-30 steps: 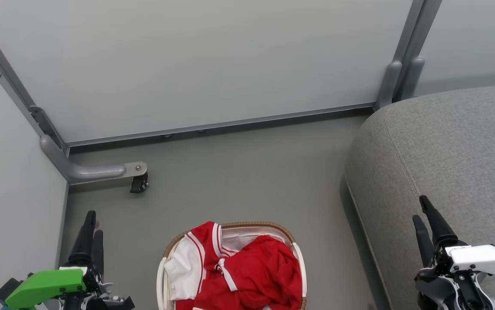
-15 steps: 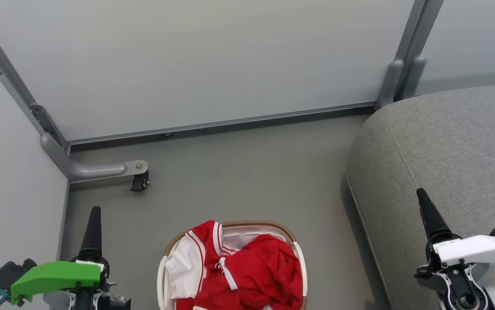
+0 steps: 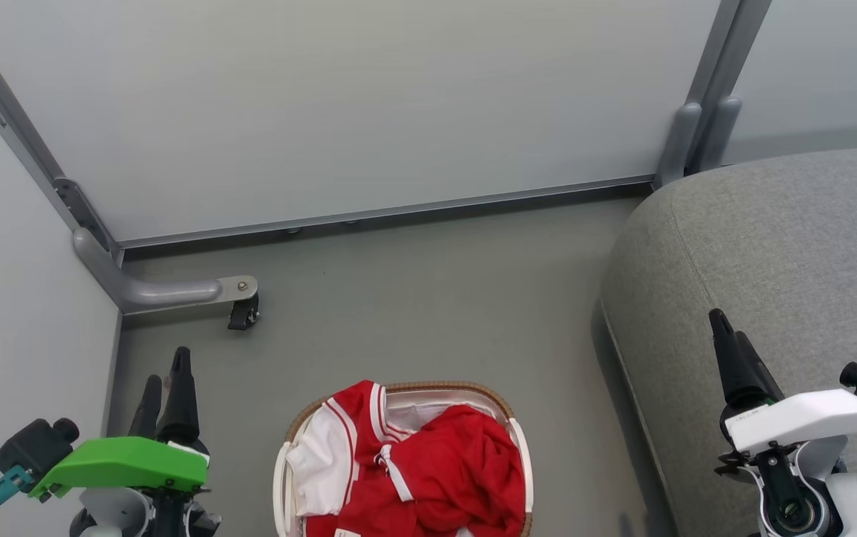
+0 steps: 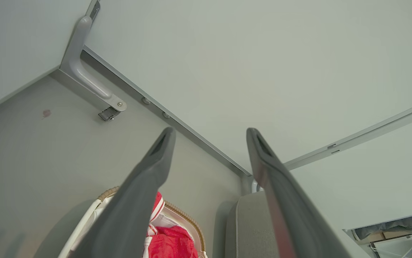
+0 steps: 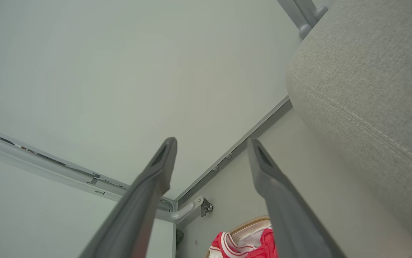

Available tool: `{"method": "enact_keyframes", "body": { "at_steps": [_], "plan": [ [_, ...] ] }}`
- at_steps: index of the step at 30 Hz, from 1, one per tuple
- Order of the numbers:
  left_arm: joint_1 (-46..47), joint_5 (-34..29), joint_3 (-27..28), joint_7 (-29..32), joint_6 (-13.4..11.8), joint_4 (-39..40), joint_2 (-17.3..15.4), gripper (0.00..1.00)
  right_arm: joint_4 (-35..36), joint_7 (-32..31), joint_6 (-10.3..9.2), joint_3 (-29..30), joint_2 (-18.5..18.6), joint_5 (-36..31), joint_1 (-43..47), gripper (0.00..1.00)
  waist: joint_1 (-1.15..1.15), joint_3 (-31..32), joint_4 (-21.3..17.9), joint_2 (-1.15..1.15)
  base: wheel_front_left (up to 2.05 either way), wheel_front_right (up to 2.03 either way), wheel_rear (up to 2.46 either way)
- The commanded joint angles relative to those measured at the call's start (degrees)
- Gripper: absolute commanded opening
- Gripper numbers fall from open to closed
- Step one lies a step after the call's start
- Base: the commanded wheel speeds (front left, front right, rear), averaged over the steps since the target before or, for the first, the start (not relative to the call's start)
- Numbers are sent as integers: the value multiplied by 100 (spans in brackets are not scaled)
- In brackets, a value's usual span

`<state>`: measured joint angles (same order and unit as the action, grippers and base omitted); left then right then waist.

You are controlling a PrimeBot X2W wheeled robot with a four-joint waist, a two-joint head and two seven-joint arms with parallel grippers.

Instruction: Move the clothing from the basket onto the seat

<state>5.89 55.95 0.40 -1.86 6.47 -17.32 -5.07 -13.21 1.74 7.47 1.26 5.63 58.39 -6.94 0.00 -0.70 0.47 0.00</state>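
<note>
The darker red garment point(image 3: 474, 465) is bunched in its own folds beside the red jersey point(image 3: 364, 488), so I expect the red jersey to come out by itself when I lift.
Red clothing point(image 3: 435, 477), a jersey with a white sleeve and striped trim plus a darker red garment, is heaped in the white basket point(image 3: 279, 485) with a brown woven rim at the bottom centre of the head view. The grey sofa seat point(image 3: 786, 253) rises at the right. My left gripper point(image 3: 167, 388) stands open over the floor left of the basket, holding nothing. My right gripper point(image 3: 726, 339) stands open over the seat's near part, empty too. In the left wrist view the clothing point(image 4: 170, 243) and the seat point(image 4: 249, 229) peek between the open fingers. The right wrist view catches the clothing point(image 5: 245, 247) low down.
Pale partition panels point(image 3: 368, 104) wall in the grey floor point(image 3: 428, 306) behind and at the left. A grey panel foot with a black caster point(image 3: 242, 313) juts onto the floor at the left. A grey upright post point(image 3: 704, 127) stands by the seat's far corner.
Both grippers have risen a little in the head view and rolled about their wrists. The clothing and basket lie as before.
</note>
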Motion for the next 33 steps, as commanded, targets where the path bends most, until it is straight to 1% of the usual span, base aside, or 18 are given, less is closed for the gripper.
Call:
{"method": "enact_keyframes", "body": {
  "at_steps": [1,6,12,20,22,27,33],
  "plan": [
    [188,-304,-59,-71,-58,69,-100,100,89,79,1,-41,78,-259,-144,100,0,0,4,0,0,0,0],
    [211,-838,-254,-173,-212,-3,-191,100,45,181,1,-141,115,-751,-159,100,0,-1,14,0,0,0,0],
    [253,-1289,-441,-288,-337,-111,-260,100,-15,300,2,-250,135,-1242,-181,100,0,-5,20,0,0,0,0],
    [338,-1815,-650,-429,-419,-381,-328,100,-208,439,2,-385,160,-1846,-257,100,0,-16,29,0,0,0,0],
    [357,-1954,-692,-462,-450,-443,-339,100,-264,475,2,-414,129,-1907,-288,100,0,-20,28,0,0,0,0],
    [414,-2269,-782,-545,-524,-455,-377,100,-298,552,2,-505,166,-2214,-381,100,0,-37,26,0,0,0,0],
    [447,-2661,-898,-642,-617,-500,-434,100,-398,653,2,-525,179,-2770,-473,100,0,-64,33,0,0,0,0]
  ]
}}
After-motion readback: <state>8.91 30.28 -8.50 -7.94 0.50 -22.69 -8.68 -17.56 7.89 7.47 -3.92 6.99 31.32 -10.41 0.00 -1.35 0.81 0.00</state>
